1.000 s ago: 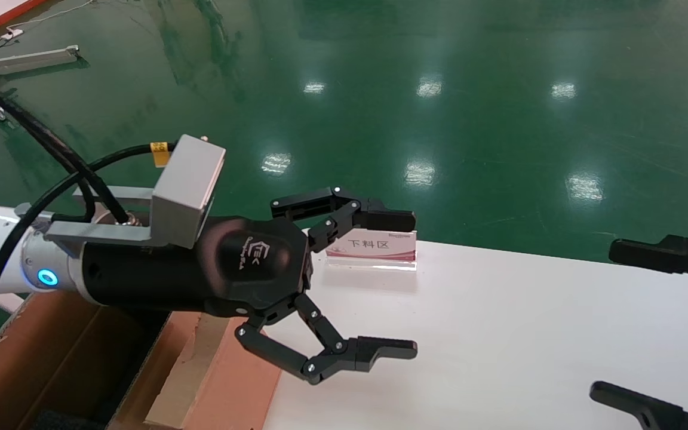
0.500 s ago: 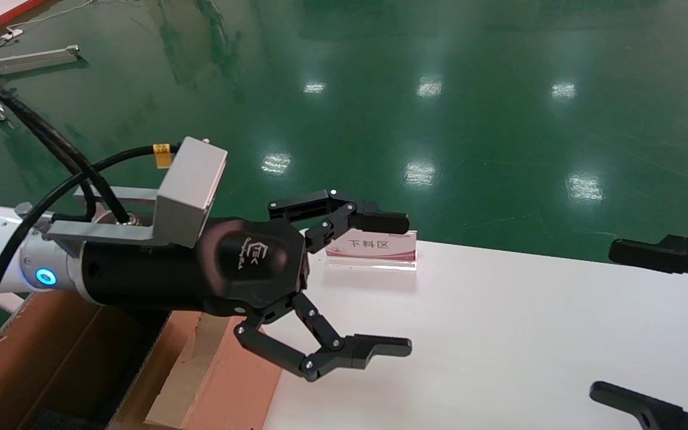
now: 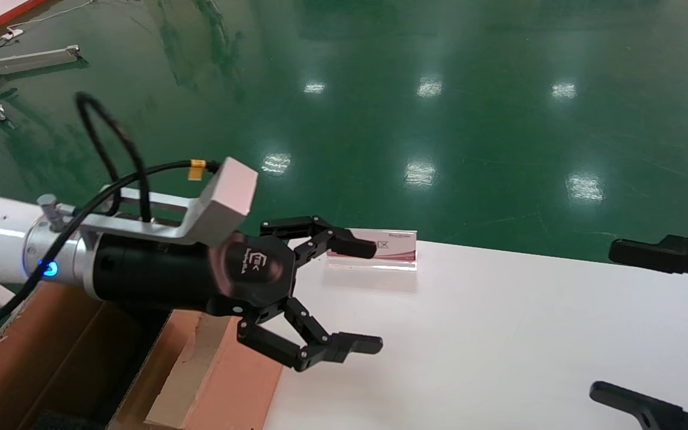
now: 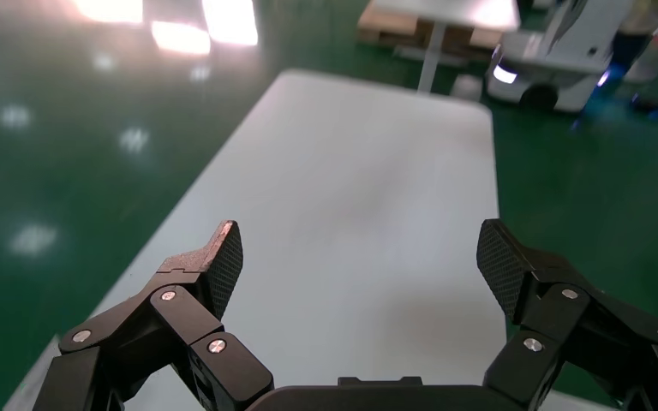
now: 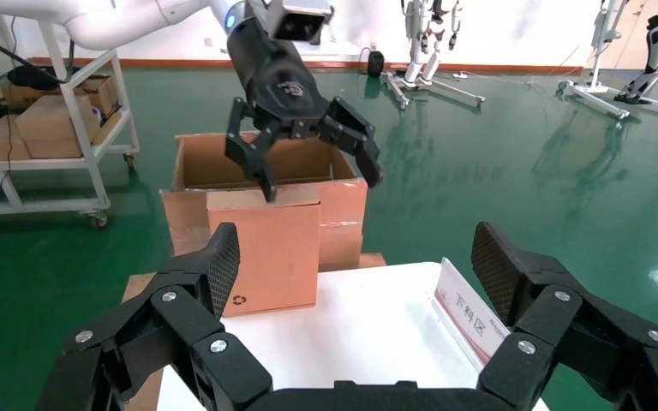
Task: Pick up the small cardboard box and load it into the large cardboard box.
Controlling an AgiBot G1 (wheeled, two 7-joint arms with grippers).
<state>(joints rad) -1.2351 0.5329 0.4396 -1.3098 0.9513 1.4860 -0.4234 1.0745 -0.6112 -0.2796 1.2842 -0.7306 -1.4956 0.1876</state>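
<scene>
The small box will go down completely below the large box's rim when the robot lowers it, because a dark block sits deep below the large box's high sides.
The small cardboard box, reddish-brown with a pale strip along its top, stands on the white table's left end against the large cardboard box. The large box is open, with its flaps up and a dark inside. My left gripper hangs open just above the small box. Its fingers reach out over the table with nothing between them. Whether a fingertip touches the small box's top, I cannot tell. My right gripper is open at the table's right end, pointing toward the boxes.
A white table carries a small red-and-white sign at its far edge. Green floor lies all around. A cart with cartons stands beyond the large box, and another robot past the table's right end.
My left gripper has drawn back to the left toward the boxes, dropped slightly and rolled at the wrist, staying open. The right gripper has not moved.
</scene>
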